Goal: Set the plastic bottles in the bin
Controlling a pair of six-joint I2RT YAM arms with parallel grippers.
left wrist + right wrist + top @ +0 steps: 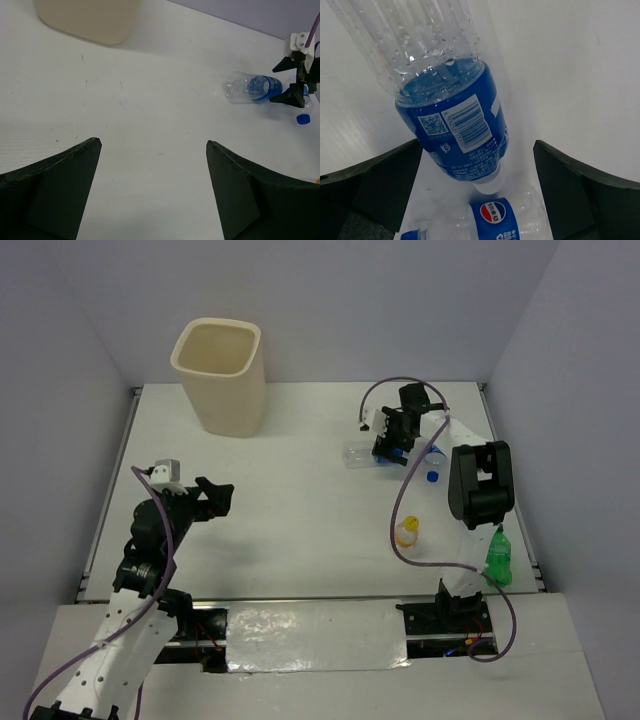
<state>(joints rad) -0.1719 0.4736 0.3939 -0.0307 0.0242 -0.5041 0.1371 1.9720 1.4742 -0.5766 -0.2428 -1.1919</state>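
My left gripper should take the bottle's clear base (pixel 353 454) from my right gripper, because the cream bin (pixel 221 375) is far from my right gripper at the blue-labelled bottle.
The cream bin (pixel 218 375) stands at the back left; its base shows in the left wrist view (pixel 87 17). A blue-labelled bottle (pixel 362 453) lies on its side at the back right. My right gripper (pixel 392 447) is open with its jaws either side of this bottle's label end (pixel 455 125), not closed on it. A second blue-labelled bottle (pixel 495 220) lies just to the right, its blue cap (pixel 432 477) toward the front. An orange-capped bottle (pixel 407 531) stands nearer, and a green bottle (pixel 498 558) lies on its side at the front right. The black-capped bottle is out of view. My left gripper (pixel 215 498) is open and empty.
The right arm's black elbow (pixel 480 485) hangs over the table's right side near the green bottle. Raised table edges run along the left (pixel 108 490) and right (pixel 515 490). The left wrist view shows the lying bottle (pixel 250 87) and right gripper (pixel 295 90) far right.
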